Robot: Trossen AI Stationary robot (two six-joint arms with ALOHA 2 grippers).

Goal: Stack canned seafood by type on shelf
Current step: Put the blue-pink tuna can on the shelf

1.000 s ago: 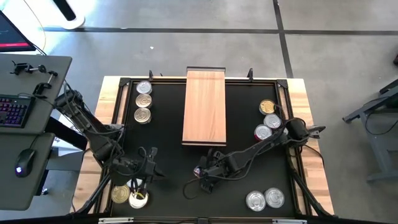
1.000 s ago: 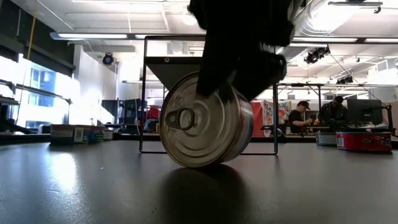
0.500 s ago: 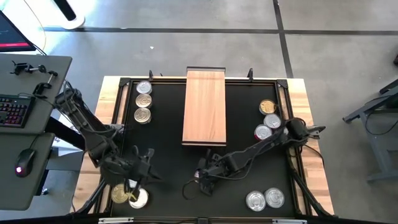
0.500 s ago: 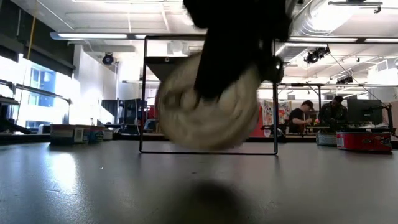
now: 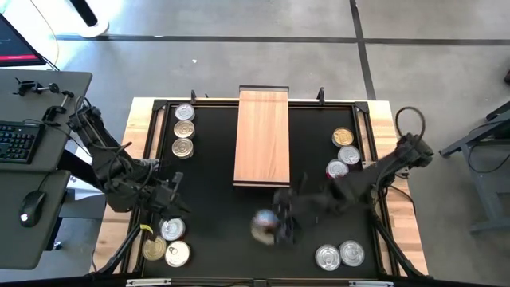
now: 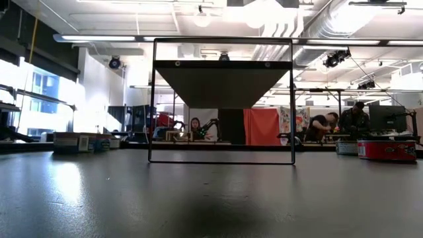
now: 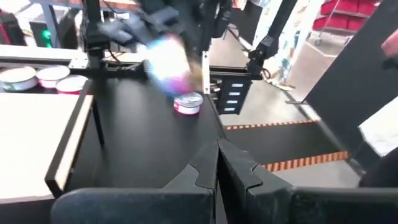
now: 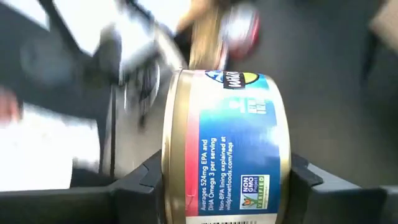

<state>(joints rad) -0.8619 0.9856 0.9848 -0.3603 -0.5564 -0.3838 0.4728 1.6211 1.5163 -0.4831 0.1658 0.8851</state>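
Observation:
The blue tin (image 5: 263,226) is clear of the other tins and the shelf's far end (image 5: 267,97) is empty, so my right gripper should go on before it lets go of the tin there.
My right gripper (image 5: 271,225) hangs in mid-air over the table's near middle, shut on a tin of canned seafood (image 8: 227,143) with a gold rim and a blue label with a red stripe. The shelf (image 5: 261,137), a light-brown board on a black frame, stands at the far middle with nothing on it. More tins rest flat on the black tabletop: three at the far left (image 5: 183,130), three at the near left (image 5: 173,229), three at the right (image 5: 343,154) and two at the near right (image 5: 339,255). My left gripper (image 5: 177,206) is shut and holds nothing, above the near-left tins. My right gripper pinches the tin between its two fingers (image 8: 140,180), one on each flat end, so the labelled side wall (image 8: 236,186) faces the wrist camera. The tin is lifted clear of the table.
Pale wooden frame rails (image 5: 142,143) border the black tabletop. A desk with a keyboard and mouse (image 5: 24,143) stands left of the table. In the low view, people sit in the room beyond the shelf's frame (image 6: 154,99).
My right gripper has risen steeply, lifting the tin off the table near the front edge, where it stood tilted on its rim, and out of the low view. My left gripper has drawn back up and toward the table's left edge, uncovering a third near-left tin.

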